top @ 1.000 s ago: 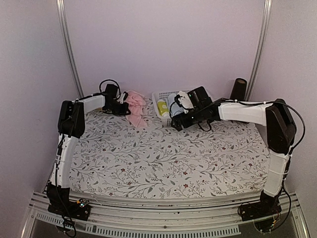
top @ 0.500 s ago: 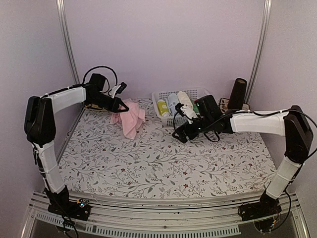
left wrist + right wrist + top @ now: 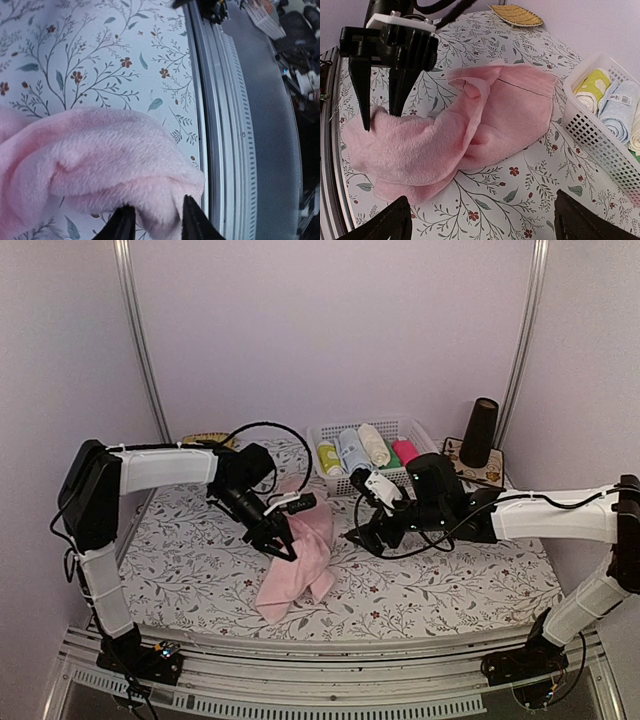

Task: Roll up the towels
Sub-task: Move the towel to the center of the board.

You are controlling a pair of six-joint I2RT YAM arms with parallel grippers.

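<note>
My right gripper should take the lower flap's corner while my left gripper pulls out the towel's far end, as the pink towel's near end (image 3: 293,585) is folded over itself.
The pale pink towel (image 3: 300,565) lies crumpled and partly folded on the flowered tablecloth, near the middle front. My left gripper (image 3: 283,548) points down at its upper left part. In the left wrist view the fingers (image 3: 190,217) stand a little apart over the pink towel (image 3: 100,155), with a loose hump of pile between them. The right wrist view shows this left gripper (image 3: 381,120) with its tips sunk in the pink towel (image 3: 490,115). My right gripper (image 3: 358,538) hovers wide open and empty just right of the towel. A cream towel (image 3: 374,444) lies rolled in the basket.
A white basket (image 3: 345,483) at the back holds yellow-green, light blue, green and magenta rolls beside the cream one. A woven yellow dish (image 3: 205,440) sits back left. A black cylinder (image 3: 483,430) stands back right. The table's metal front rail (image 3: 225,125) runs close to the towel's corner.
The left arm has carried the pink towel from the back left to the middle front, and its fingers have parted. The right arm has swung forward, still open.
</note>
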